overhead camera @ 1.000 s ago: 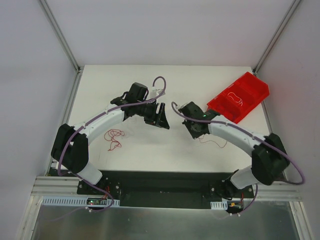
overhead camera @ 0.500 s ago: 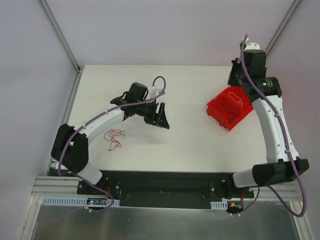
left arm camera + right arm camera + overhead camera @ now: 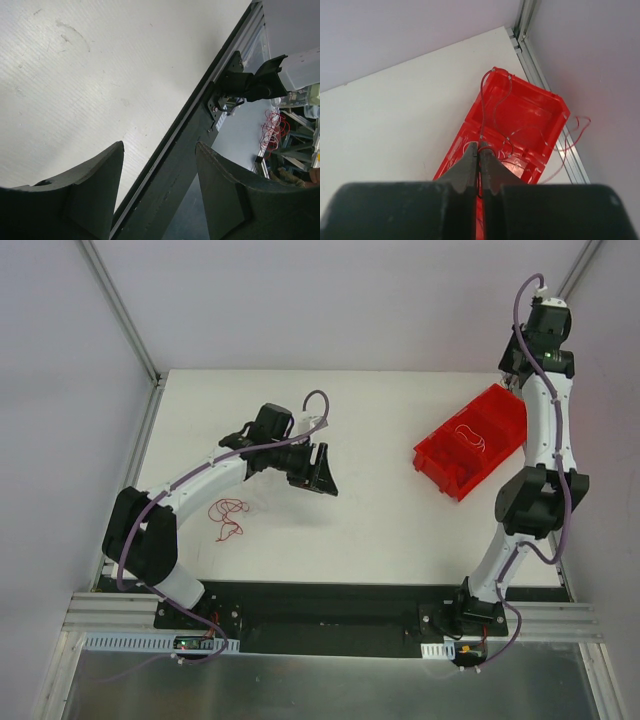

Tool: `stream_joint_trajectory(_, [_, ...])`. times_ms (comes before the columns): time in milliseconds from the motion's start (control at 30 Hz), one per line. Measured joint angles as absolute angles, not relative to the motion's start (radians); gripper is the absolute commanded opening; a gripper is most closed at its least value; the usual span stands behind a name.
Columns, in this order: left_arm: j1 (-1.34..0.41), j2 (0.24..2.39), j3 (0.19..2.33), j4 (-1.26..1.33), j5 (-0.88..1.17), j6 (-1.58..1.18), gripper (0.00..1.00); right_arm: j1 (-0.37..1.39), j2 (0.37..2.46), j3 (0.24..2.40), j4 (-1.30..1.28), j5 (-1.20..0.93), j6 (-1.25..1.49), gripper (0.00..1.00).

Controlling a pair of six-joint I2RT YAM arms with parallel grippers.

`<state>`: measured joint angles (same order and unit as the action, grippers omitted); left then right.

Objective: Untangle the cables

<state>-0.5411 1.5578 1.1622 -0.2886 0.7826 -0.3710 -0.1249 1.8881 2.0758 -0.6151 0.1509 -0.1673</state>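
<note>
The red cable in my right gripper is clear of the tangle. I should go on lowering it until it gets to the bin's far compartment, then let go.
A small tangle of thin red cables lies on the white table left of centre. My left gripper hovers open and empty over the table's middle; its view shows bare table and the front rail. My right gripper is raised high above the red bin at the back right. It is shut on a thin red cable that loops up from the fingertips. More thin red and whitish wires lie in the bin; a loose part of the held cable hangs in the air above its right rim.
The red bin has two compartments and sits near the table's right edge by the frame post. The aluminium rail runs along the table's near edge. Walls enclose the table on three sides.
My right arm swung from the table's middle to the back right and rose high above the red bin with a cable in its jaws. The bin stayed in place. My left arm stayed still.
</note>
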Motion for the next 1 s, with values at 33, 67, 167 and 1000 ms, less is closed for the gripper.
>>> stream_joint_trajectory(33, [-0.538,1.560,1.162,-0.287,0.783,-0.372,0.59,-0.140,1.921,2.105,-0.609,0.141,-0.167,0.00])
stream_joint_trajectory(67, [-0.535,1.560,1.162,-0.287,0.784,-0.373,0.59,-0.149,1.943,2.121,-0.597,0.133,-0.167,0.00])
stream_joint_trajectory(167, [-0.528,1.567,1.162,-0.284,0.785,-0.374,0.59,-0.176,2.007,2.160,-0.563,0.113,-0.168,0.00])
stream_joint_trajectory(1000, [-0.495,1.586,1.162,-0.274,0.786,-0.375,0.72,-0.296,2.168,1.975,-0.461,-0.031,0.146,0.00])
